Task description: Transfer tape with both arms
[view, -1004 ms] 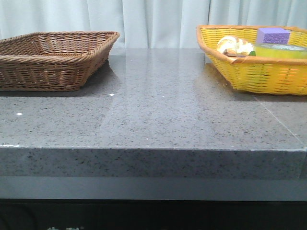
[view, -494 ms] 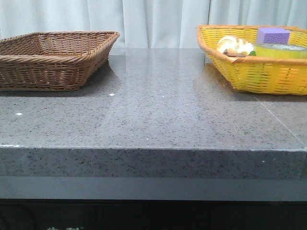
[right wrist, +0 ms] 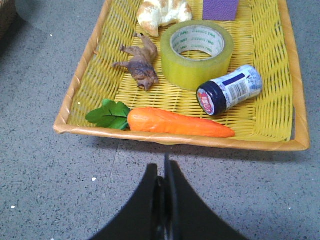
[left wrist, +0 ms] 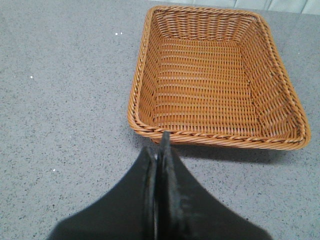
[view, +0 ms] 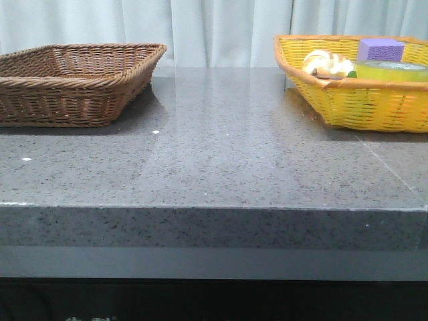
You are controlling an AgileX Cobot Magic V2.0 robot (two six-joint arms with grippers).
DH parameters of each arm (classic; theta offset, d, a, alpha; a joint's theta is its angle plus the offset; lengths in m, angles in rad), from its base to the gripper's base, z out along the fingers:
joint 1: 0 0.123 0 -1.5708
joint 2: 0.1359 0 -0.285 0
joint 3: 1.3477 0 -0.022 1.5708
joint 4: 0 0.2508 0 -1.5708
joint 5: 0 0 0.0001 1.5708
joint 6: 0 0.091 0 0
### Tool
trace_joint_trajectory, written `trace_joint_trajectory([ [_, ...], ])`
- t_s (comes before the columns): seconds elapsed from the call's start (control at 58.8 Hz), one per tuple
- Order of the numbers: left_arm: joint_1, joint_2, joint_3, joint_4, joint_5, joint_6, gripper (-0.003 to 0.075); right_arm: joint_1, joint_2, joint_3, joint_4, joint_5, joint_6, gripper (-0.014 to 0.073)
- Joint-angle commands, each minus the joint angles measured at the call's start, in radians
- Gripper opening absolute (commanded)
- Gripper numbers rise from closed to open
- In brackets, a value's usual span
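Note:
The tape is in the yellow basket (view: 391, 71), a long way from my left gripper, so next my right gripper puts the tape down beside the brown basket (view: 200, 127) first.
The yellow tape roll (right wrist: 196, 52) lies flat in the yellow basket (right wrist: 295, 115), its pale core with green print facing up. In the front view the tape (view: 391, 70) sits at the far right of the yellow basket (view: 361, 107), in front of a purple cube (view: 381, 48). My right gripper (right wrist: 164, 167) is shut and empty over the grey table, just short of the basket's near rim. My left gripper (left wrist: 161, 145) is shut and empty, just short of the near rim of the empty brown wicker basket (left wrist: 150, 50). Neither arm shows in the front view.
The yellow basket also holds a carrot (right wrist: 175, 122), a dark-capped jar (right wrist: 230, 90), a brown toy animal (right wrist: 141, 65), a bread piece (right wrist: 162, 14) and the purple cube (right wrist: 221, 9). The brown basket (view: 73, 80) stands at the far left of the grey stone table (view: 214, 154).

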Motion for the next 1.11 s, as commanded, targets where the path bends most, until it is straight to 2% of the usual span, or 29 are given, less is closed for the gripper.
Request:
trace_joint_trajectory([
  [0.0, -0.008, 0.008, -0.035, -0.01, -0.074, -0.004, -0.002, -0.002, 0.004, -0.034, -0.006, -0.067, -0.01, -0.0068],
  [0.102, -0.008, 0.009, -0.035, -0.01, -0.08, -0.004, -0.0015, -0.002, 0.004, -0.034, -0.013, -0.066, -0.01, -0.006],
  [0.17, -0.008, 0.009, -0.035, -0.01, -0.082, -0.004, 0.0031, -0.002, 0.004, -0.034, -0.018, -0.065, -0.01, -0.0003],
  [0.221, -0.008, 0.009, -0.035, -0.01, -0.082, -0.004, 0.0104, -0.002, 0.004, -0.034, -0.02, -0.065, -0.01, 0.0083],
  [0.272, -0.008, 0.009, -0.035, -0.01, -0.082, -0.004, 0.0202, -0.002, 0.004, -0.034, -0.024, -0.065, -0.01, 0.0216],
  [0.374, -0.008, 0.009, -0.035, -0.01, -0.082, -0.004, 0.0429, -0.002, 0.004, -0.034, -0.024, -0.064, -0.01, 0.0456],
  [0.443, -0.008, 0.009, -0.035, -0.01, -0.082, -0.004, 0.0494, -0.002, 0.004, -0.034, -0.024, -0.064, -0.01, 0.0539],
  [0.834, -0.023, 0.009, -0.035, -0.043, -0.083, -0.004, 0.0491, -0.002, 0.004, -0.034, -0.024, -0.061, -0.01, 0.0549],
  [1.089, -0.227, 0.009, -0.035, -0.046, -0.083, -0.002, 0.0491, -0.002, 0.004, -0.034, -0.024, -0.061, -0.009, 0.0549],
])
